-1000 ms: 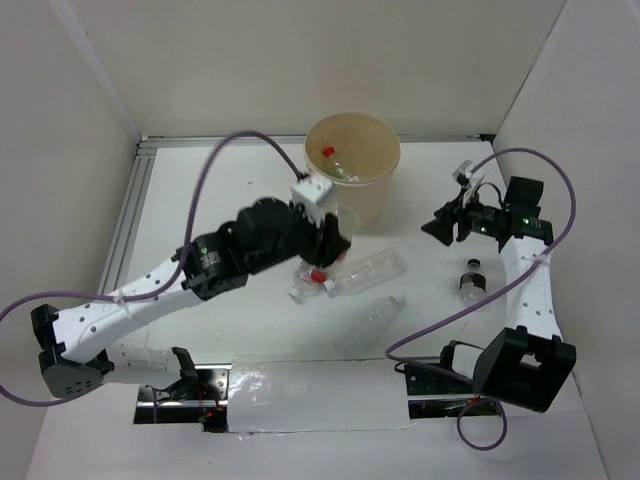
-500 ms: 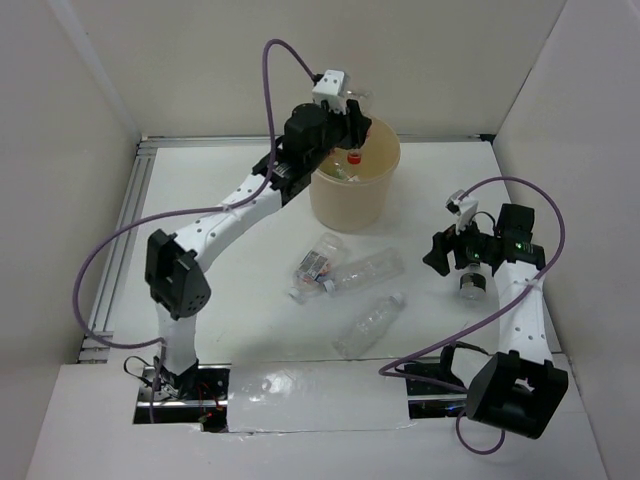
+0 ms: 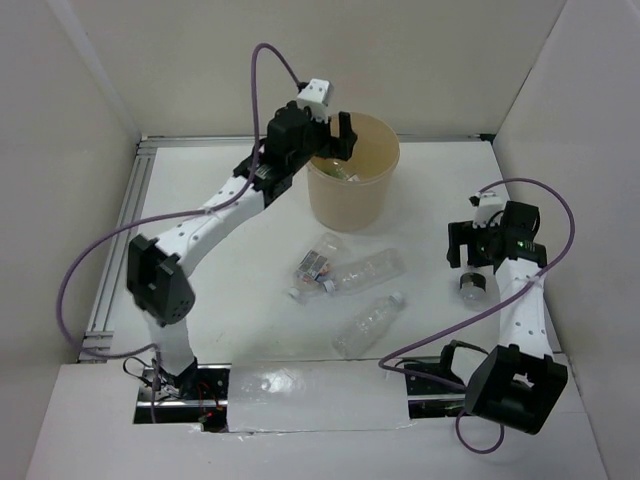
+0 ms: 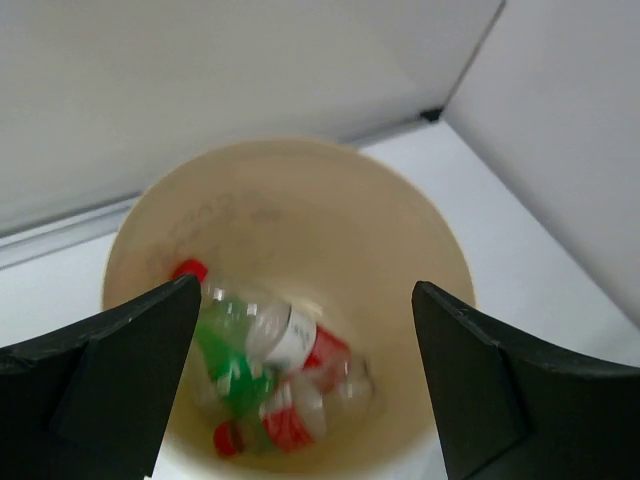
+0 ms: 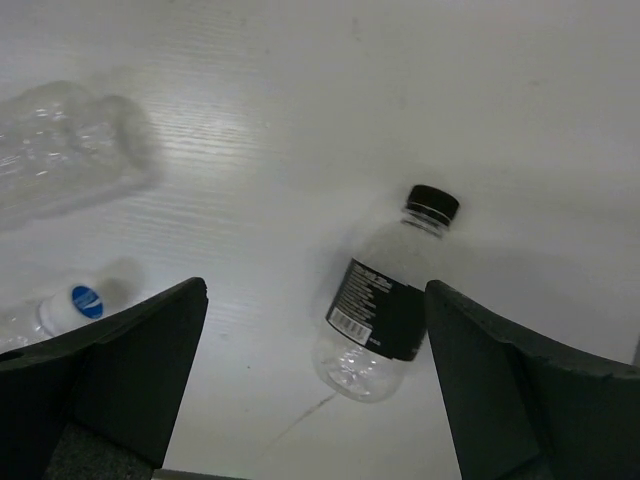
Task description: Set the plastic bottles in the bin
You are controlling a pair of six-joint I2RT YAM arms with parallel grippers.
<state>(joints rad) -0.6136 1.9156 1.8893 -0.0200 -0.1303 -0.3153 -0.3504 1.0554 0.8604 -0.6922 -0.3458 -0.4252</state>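
My gripper will make the black-labelled bottle (image 5: 380, 308) crinkle like an empty one when it squeezes and lifts it, because the pale table can be seen through the bottle's clear shoulder (image 5: 405, 250).
The beige bin (image 3: 352, 195) stands at the back middle of the table. My left gripper (image 3: 332, 142) hovers over its mouth, open and holding nothing. In the left wrist view the bin (image 4: 420, 240) holds a green bottle (image 4: 225, 352) and red-labelled bottles (image 4: 292, 418) below the open left gripper (image 4: 305, 300). My right gripper (image 3: 466, 250) is open above a black-capped, black-labelled bottle (image 5: 385, 310) lying on the table; the right gripper (image 5: 315, 288) is not touching it. Three more bottles lie mid-table: a red-labelled one (image 3: 316, 262), a long clear one (image 3: 368, 269) and a clear one (image 3: 368, 325).
White walls close in the table on the left, back and right. A metal rail (image 3: 125, 225) runs along the left edge. Purple cables loop above both arms. In the right wrist view a clear bottle (image 5: 65, 150) and a white cap with a blue mark (image 5: 80, 302) lie to the left.
My left arm swung from mid-table up over the bin with a red-capped bottle, then opened; the bottle is now in the bin. My right gripper stayed open and turned down over the black-capped bottle.
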